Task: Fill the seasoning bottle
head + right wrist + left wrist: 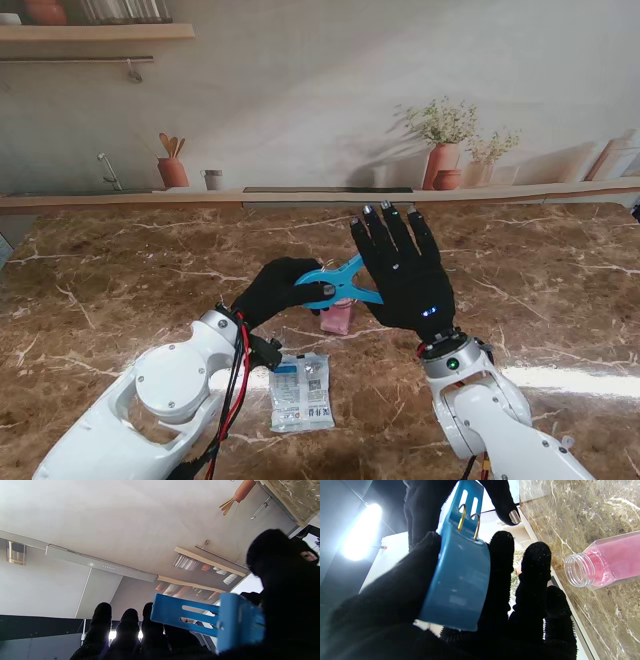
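The clip's curved jaws (316, 276) will swing open when the robot's right gripper squeezes the blue clip's handles (351, 267), because the handles spread apart from the clip's middle joint.
The seasoning bottle (337, 318) is clear, holds pink powder and stands uncapped on the marble just under both hands; the left wrist view shows its open mouth (577, 571). My left hand (272, 292) is shut on a large blue plastic clip (340, 283), thumb and fingers wrapped round its handle (458, 580). My right hand (405, 272) stands upright with its fingers straight and spread. Its palm faces the clip's other end (207, 620). I cannot tell whether its thumb presses on the clip.
A white and blue refill sachet (300, 390) lies flat on the marble table (120, 280) nearer to me, between the two arms. A wooden ledge (540, 190) with plant pots runs along the far edge.
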You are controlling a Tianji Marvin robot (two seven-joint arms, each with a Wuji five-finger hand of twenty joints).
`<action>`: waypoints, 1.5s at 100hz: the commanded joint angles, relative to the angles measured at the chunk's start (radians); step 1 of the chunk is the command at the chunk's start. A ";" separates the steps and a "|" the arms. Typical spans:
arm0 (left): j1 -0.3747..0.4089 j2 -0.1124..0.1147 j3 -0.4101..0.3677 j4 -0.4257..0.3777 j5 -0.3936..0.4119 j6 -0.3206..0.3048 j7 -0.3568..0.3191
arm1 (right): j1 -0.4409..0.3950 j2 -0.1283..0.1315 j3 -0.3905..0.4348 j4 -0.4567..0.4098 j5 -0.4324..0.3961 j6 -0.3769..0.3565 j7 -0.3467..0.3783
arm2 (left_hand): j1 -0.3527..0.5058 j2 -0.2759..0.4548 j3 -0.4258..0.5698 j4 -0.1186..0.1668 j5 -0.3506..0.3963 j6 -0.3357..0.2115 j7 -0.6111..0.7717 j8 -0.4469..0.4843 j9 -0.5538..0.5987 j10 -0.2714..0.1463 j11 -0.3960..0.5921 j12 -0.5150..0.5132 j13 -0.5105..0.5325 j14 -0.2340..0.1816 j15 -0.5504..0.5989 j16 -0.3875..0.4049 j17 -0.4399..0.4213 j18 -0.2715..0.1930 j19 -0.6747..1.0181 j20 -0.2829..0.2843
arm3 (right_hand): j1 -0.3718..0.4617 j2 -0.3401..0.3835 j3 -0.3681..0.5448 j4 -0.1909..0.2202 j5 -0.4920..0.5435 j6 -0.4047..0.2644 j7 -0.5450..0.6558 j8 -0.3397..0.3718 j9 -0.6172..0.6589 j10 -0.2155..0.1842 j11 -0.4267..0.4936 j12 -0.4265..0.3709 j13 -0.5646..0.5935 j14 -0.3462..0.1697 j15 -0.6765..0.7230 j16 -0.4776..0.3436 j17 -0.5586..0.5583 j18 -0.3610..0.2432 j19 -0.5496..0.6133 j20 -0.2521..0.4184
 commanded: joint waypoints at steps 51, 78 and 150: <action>0.003 0.006 -0.009 0.011 -0.019 -0.015 -0.023 | 0.033 0.021 0.005 0.034 0.007 -0.112 -0.059 | 0.115 0.037 0.131 0.039 0.062 -0.268 0.155 0.084 0.059 -0.004 0.025 0.009 0.024 0.012 0.037 0.011 -0.015 -0.037 0.025 0.020 | 0.081 -0.182 0.424 -0.061 0.313 -0.341 0.401 0.327 0.338 -0.133 0.213 0.098 0.143 -0.074 0.325 0.077 0.087 0.018 0.271 -0.053; 0.001 0.006 -0.009 0.015 -0.026 -0.024 -0.028 | 0.032 0.017 0.012 0.037 0.012 -0.099 -0.063 | 0.118 0.039 0.125 0.040 0.061 -0.269 0.152 0.090 0.056 -0.006 0.024 0.013 0.018 0.013 0.032 0.010 -0.018 -0.036 0.021 0.020 | 0.106 -0.182 0.447 -0.067 0.379 -0.388 0.629 0.441 0.538 -0.184 0.448 0.294 0.413 -0.038 0.365 0.139 0.202 0.036 0.330 -0.061; -0.020 0.032 0.000 0.055 0.056 -0.099 -0.092 | 0.070 -0.004 -0.022 0.093 0.078 -0.023 -0.152 | 0.040 0.078 -0.216 0.112 -0.046 -0.219 -0.016 -0.077 -0.151 -0.029 -0.098 -0.111 -0.154 -0.026 -0.148 -0.028 -0.092 -0.023 -0.120 -0.006 | 0.130 -0.267 0.351 -0.143 0.943 -0.662 1.060 0.543 1.079 -0.319 0.843 0.760 0.990 -0.133 1.041 0.619 0.640 0.096 0.787 0.099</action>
